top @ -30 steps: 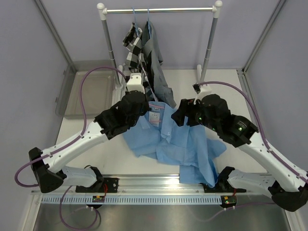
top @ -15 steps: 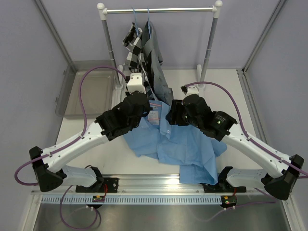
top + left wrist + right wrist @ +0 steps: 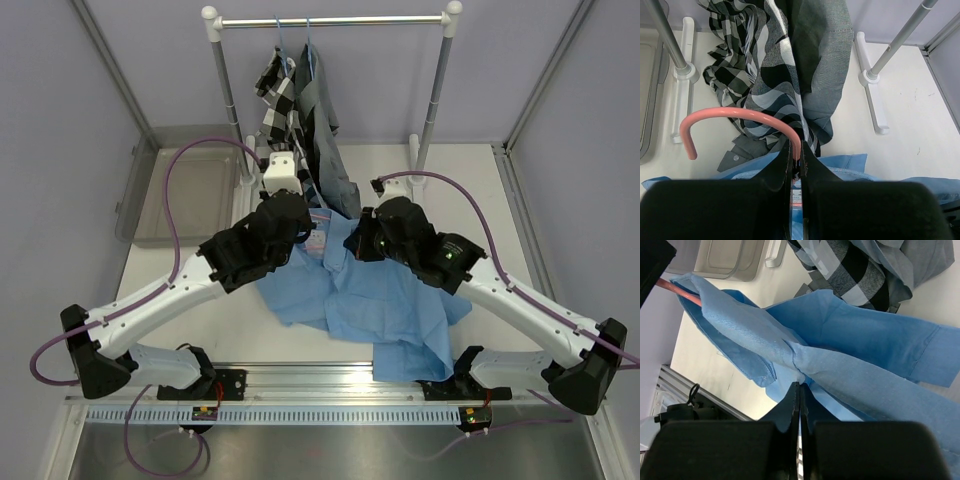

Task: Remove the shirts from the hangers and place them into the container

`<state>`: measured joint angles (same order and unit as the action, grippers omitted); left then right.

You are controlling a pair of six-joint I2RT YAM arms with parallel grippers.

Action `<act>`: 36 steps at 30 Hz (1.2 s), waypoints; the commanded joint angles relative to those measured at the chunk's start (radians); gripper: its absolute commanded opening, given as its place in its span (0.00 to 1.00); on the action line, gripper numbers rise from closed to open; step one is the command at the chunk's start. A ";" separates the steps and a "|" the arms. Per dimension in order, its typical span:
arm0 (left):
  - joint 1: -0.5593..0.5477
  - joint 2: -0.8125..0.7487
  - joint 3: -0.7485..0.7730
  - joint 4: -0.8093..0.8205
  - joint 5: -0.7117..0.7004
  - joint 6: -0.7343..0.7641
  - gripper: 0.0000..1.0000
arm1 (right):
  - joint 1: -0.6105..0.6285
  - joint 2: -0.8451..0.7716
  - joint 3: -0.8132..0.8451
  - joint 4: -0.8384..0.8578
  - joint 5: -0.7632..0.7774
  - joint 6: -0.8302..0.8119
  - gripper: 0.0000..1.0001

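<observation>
The hanger's side part sits inside the light blue shirt's collar (image 3: 318,234), so next my left gripper pulls the hanger away as my right gripper tugs the cloth (image 3: 340,240) free.
The light blue shirt (image 3: 385,305) lies spread on the table, still on the pink-red hanger (image 3: 735,113). My left gripper (image 3: 796,154) is shut on that hanger's wire just below its hook, at the shirt's collar (image 3: 322,228). My right gripper (image 3: 800,386) is shut on a fold of the light blue shirt (image 3: 855,342) beside the collar (image 3: 352,246). The checked shirt (image 3: 276,100) and the grey shirt (image 3: 322,115) hang from the rack on light blue hangers (image 3: 308,32). The container (image 3: 175,200) sits at the table's left edge, with nothing in it.
The silver rack bar (image 3: 330,20) spans the back on two posts (image 3: 436,90), whose white feet (image 3: 870,85) rest on the table. The hanging shirts' tails drape onto the table just behind the blue shirt's collar. Purple cables loop above both arms.
My right arm has swung left to the blue shirt near its collar and its jaws have shut on the fabric. The left gripper has kept its hold on the hanger.
</observation>
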<state>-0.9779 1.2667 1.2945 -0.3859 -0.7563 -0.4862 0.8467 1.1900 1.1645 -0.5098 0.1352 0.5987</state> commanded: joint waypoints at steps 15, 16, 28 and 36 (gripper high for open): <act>-0.005 -0.115 -0.087 0.091 -0.100 0.057 0.00 | -0.061 -0.181 0.037 -0.153 0.311 -0.115 0.00; -0.005 -0.121 -0.093 0.088 -0.100 0.060 0.00 | -0.087 -0.188 0.037 -0.179 0.307 -0.119 0.00; -0.002 -0.208 -0.152 0.070 -0.083 0.158 0.00 | -0.296 -0.241 -0.005 -0.205 0.258 -0.175 0.00; -0.002 -0.098 -0.054 0.068 -0.112 0.138 0.00 | -0.138 -0.230 0.001 -0.104 0.131 -0.309 0.51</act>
<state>-0.9825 1.1183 1.1652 -0.3706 -0.8185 -0.3470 0.6247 0.9440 1.1358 -0.6617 0.2588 0.3813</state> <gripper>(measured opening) 0.046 0.435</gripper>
